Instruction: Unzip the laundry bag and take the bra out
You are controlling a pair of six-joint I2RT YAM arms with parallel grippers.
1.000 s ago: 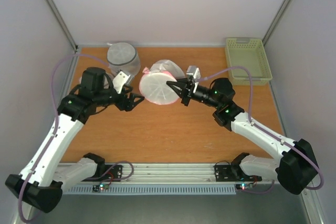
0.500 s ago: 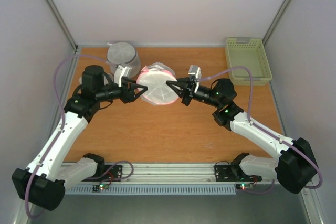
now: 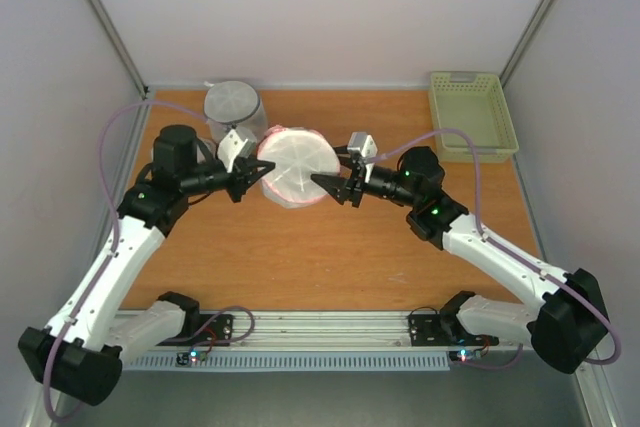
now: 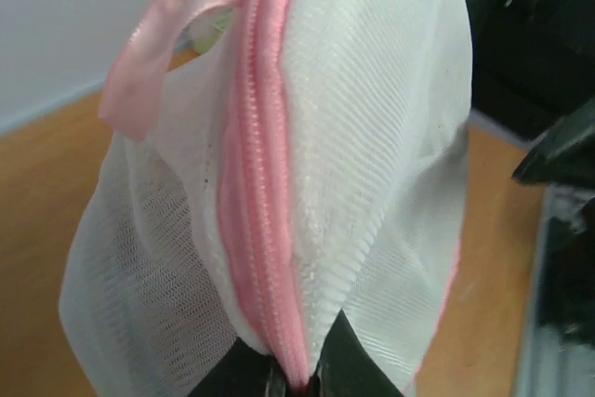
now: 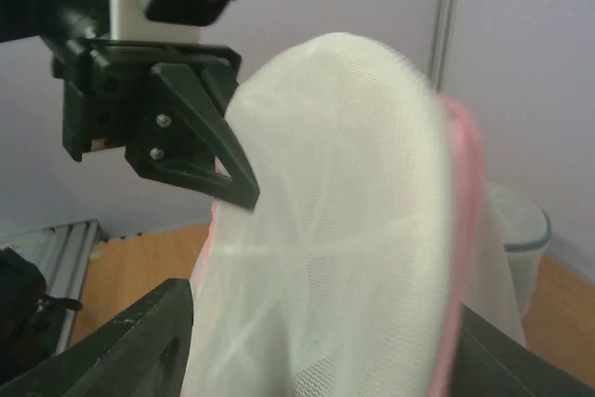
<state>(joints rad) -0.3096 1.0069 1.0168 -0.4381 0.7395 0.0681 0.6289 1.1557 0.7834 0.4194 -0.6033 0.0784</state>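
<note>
My left gripper should rotate the laundry bag (image 3: 298, 167) to bring the zipper and pink ribbon loop (image 4: 133, 90) to the front, since they point away from my right gripper.
The laundry bag (image 3: 293, 167), a round white mesh drum with a pink zipper band (image 4: 256, 183), stands tilted on its edge between the two grippers. My left gripper (image 3: 254, 175) is shut on the pink band at the bag's left rim, and its fingertips (image 4: 349, 369) pinch the zipper. A pink ribbon loop (image 4: 149, 53) sticks up from the rim. My right gripper (image 3: 336, 179) is open. Its fingers (image 5: 139, 346) stand apart on either side of the bag's right edge (image 5: 344, 230). The bra is hidden from every view.
A second white mesh drum with a grey band (image 3: 235, 107) stands at the back left, close behind the left wrist. A pale green basket (image 3: 472, 115) sits at the back right corner. The left gripper (image 5: 186, 137) shows beyond the bag in the right wrist view.
My left gripper reached the bag and shut on its pink zipper rim. My right gripper let go and opened. The bag shifted slightly left.
</note>
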